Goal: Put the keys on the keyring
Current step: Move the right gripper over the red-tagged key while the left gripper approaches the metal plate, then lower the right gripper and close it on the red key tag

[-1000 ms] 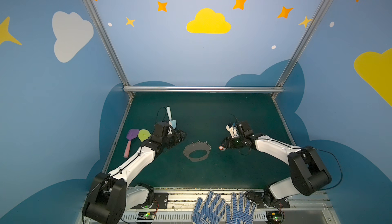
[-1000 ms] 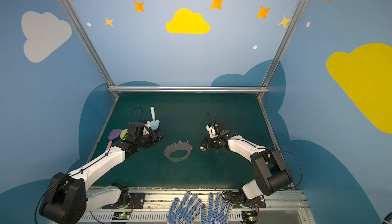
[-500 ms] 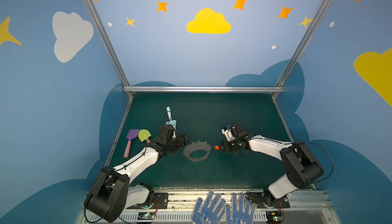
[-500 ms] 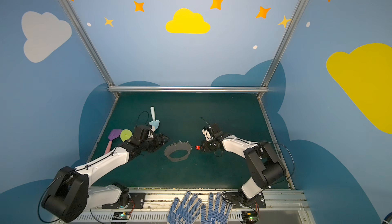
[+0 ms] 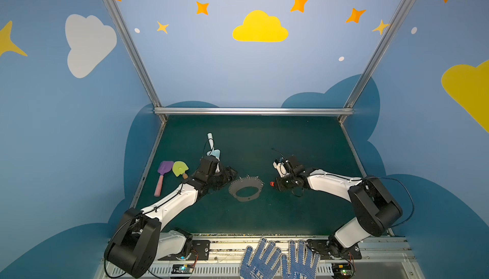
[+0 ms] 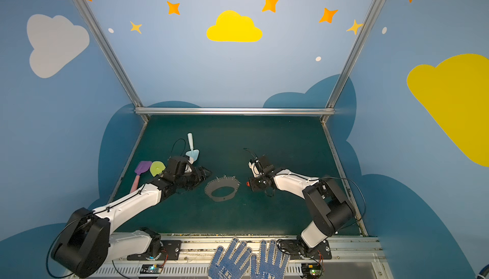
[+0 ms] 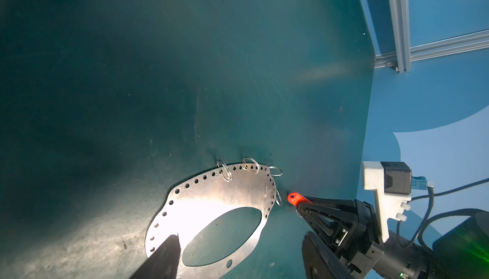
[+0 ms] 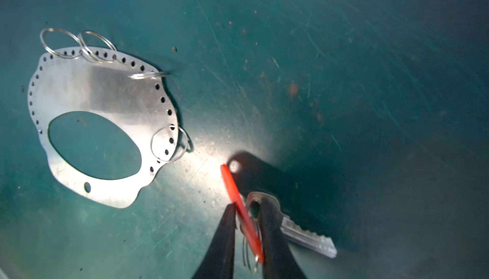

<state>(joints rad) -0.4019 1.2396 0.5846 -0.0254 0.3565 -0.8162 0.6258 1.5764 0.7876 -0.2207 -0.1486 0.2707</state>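
Observation:
Next, I lift the red-orange tag [image 8: 230, 183] high until the key's ring [image 8: 247, 252] hangs clear for my left gripper, because the ring is bunched up against my right gripper's fingers.
A flat grey oval metal plate with small wire rings on its rim is lying mid-mat. My right gripper [image 8: 247, 206] [image 5: 276, 183] is shut on the keys [image 8: 238, 198]. Their red-orange tag [image 7: 297, 198] [image 6: 248, 184] sticks out toward the plate, a short gap from its nearest wire ring [image 8: 169, 142]. The silver blade [image 8: 304, 234] trails behind one finger. My left gripper [image 7: 241, 235] [image 5: 230, 174] is open at the plate's left edge. One of its fingers [image 7: 164, 259] is over the plate [image 7: 217, 201], and nothing is held.
Three pastel toy shovels lie by the left arm: purple [image 5: 162, 174] and yellow-green [image 5: 180, 168] to its left, and light blue [image 5: 213, 145] behind its gripper. Blue dotted gloves [image 5: 277, 260] rest on the front rail. Metal frame posts and blue walls bound the green mat [image 5: 264, 137].
My right gripper has closed on the keys and shifted left toward the plate. The left gripper has moved right, up to the plate's edge.

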